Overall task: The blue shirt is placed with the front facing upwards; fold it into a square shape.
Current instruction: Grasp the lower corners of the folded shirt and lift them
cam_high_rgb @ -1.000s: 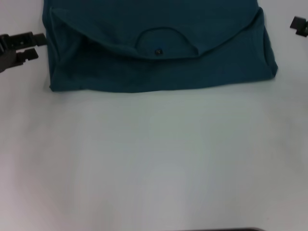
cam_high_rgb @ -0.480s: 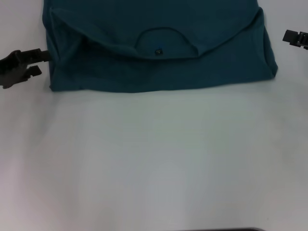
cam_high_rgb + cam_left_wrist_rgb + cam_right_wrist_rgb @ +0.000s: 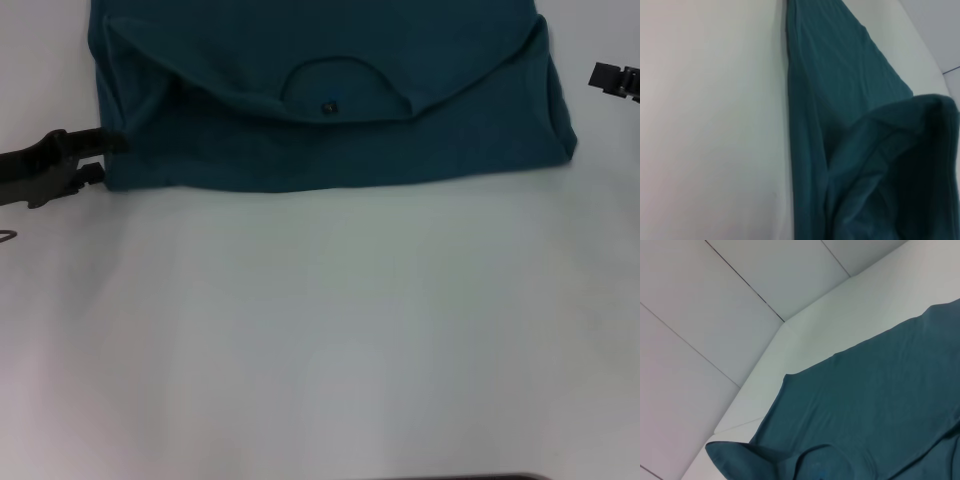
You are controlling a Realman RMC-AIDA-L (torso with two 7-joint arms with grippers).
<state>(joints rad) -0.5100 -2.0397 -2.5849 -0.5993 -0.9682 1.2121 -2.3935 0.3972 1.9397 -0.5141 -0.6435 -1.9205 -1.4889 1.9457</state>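
My left gripper is to pull the blue shirt (image 3: 320, 65) closer, because the shirt lies too far across the white table. It should grip its near corner (image 3: 118, 178) and pull together with my right gripper at the other corner.
The blue shirt (image 3: 340, 140) lies across the far part of the white table, its top folded over so that the round neckline (image 3: 335, 66) and a small black tag (image 3: 328, 105) face up. My left gripper (image 3: 100, 156) is at the shirt's near left corner, open, with its upper finger reaching the cloth edge. The left wrist view shows the blue shirt (image 3: 840, 125) and its layered edge from close by. My right gripper (image 3: 612, 78) pokes in at the right edge of the head view, apart from the shirt. The right wrist view shows the blue shirt (image 3: 880, 405) lying flat.
The white table (image 3: 320, 330) stretches bare in front of the shirt toward me. Pale wall panels (image 3: 715, 315) rise behind the table's far edge. A dark strip (image 3: 460, 477) shows at the near edge.
My left gripper has moved nearer to me and rightward, up to the shirt's near left corner. The right gripper shifted slightly inward, then stayed put. The shirt has not moved.
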